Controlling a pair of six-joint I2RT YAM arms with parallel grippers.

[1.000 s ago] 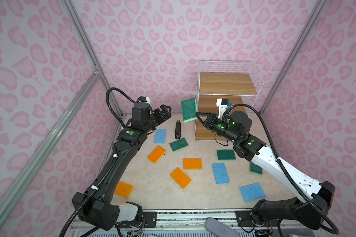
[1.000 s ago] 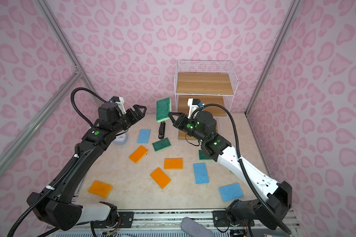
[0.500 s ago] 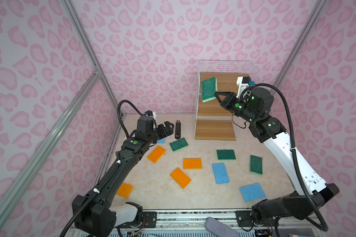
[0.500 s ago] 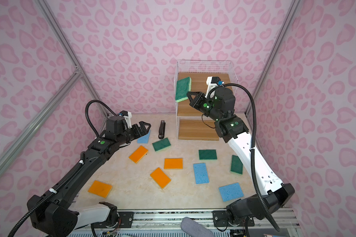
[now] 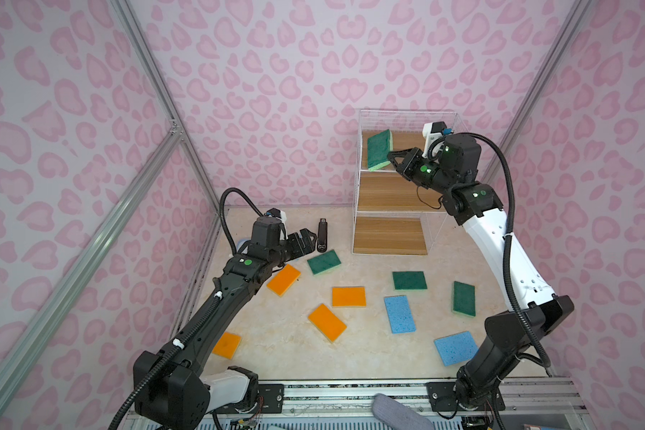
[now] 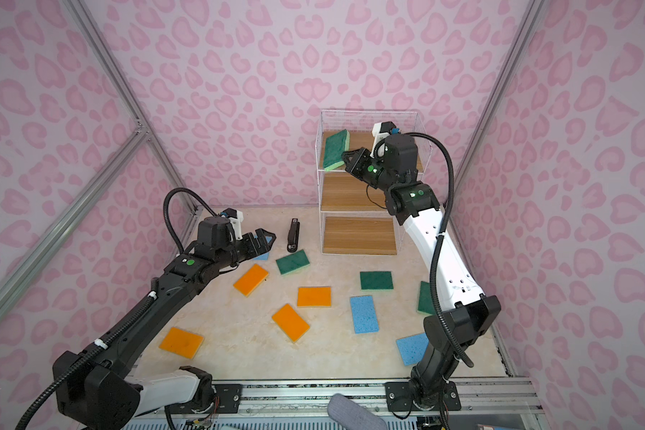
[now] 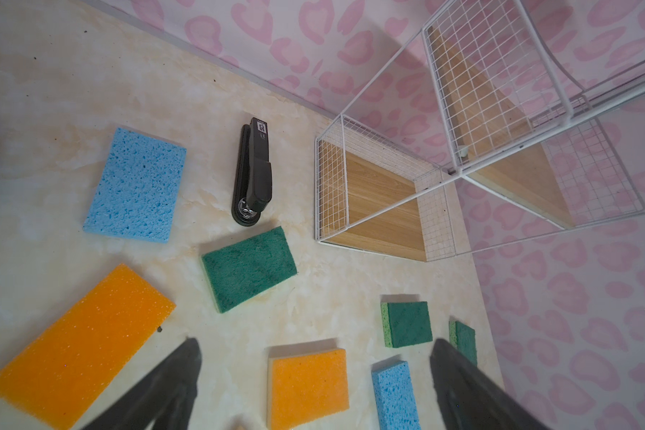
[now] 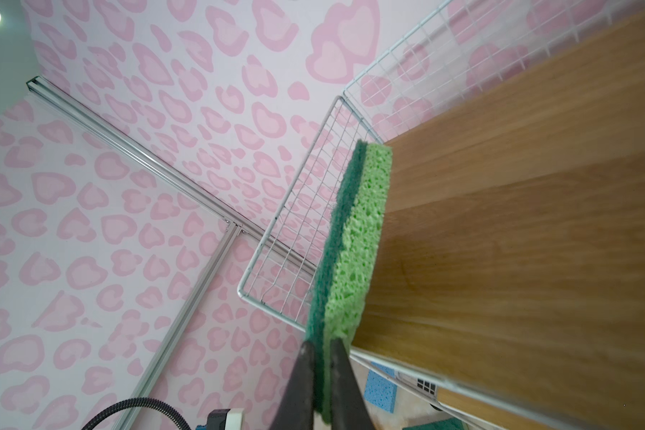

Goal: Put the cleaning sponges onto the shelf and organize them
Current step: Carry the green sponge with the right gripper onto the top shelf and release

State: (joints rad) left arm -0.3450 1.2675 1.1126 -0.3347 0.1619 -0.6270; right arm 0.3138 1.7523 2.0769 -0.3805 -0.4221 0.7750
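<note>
The green sponge (image 5: 324,261) beside the black stapler is close to my left gripper, while my right gripper reaches the shelf. My left gripper should therefore pass the sponge to my right gripper.
My right gripper (image 5: 391,161) (image 8: 323,357) is shut on a short edge of a green sponge (image 5: 380,149) (image 8: 354,242). It holds the sponge on edge over the left end of the top board of the shelf (image 5: 406,139) (image 8: 518,223). My left gripper (image 5: 308,238) (image 7: 315,344) hangs open and empty low over the floor, beside the black stapler (image 5: 321,238). Below it lie a blue sponge (image 7: 136,186), a green sponge (image 7: 248,268) and an orange sponge (image 7: 79,342). Several more sponges are scattered on the floor, among them orange (image 5: 348,296), blue (image 5: 399,314) and green (image 5: 409,280).
The shelf's middle and bottom boards (image 5: 390,234) are bare. White wire mesh (image 8: 295,231) closes the shelf's sides and back. The black stapler (image 7: 254,175) lies just left of the shelf. Pink patterned walls enclose the floor on three sides.
The right arm has lifted the green sponge from just left of the shelf up to the top board. The left gripper, still open, has come down toward the floor near the stapler.
</note>
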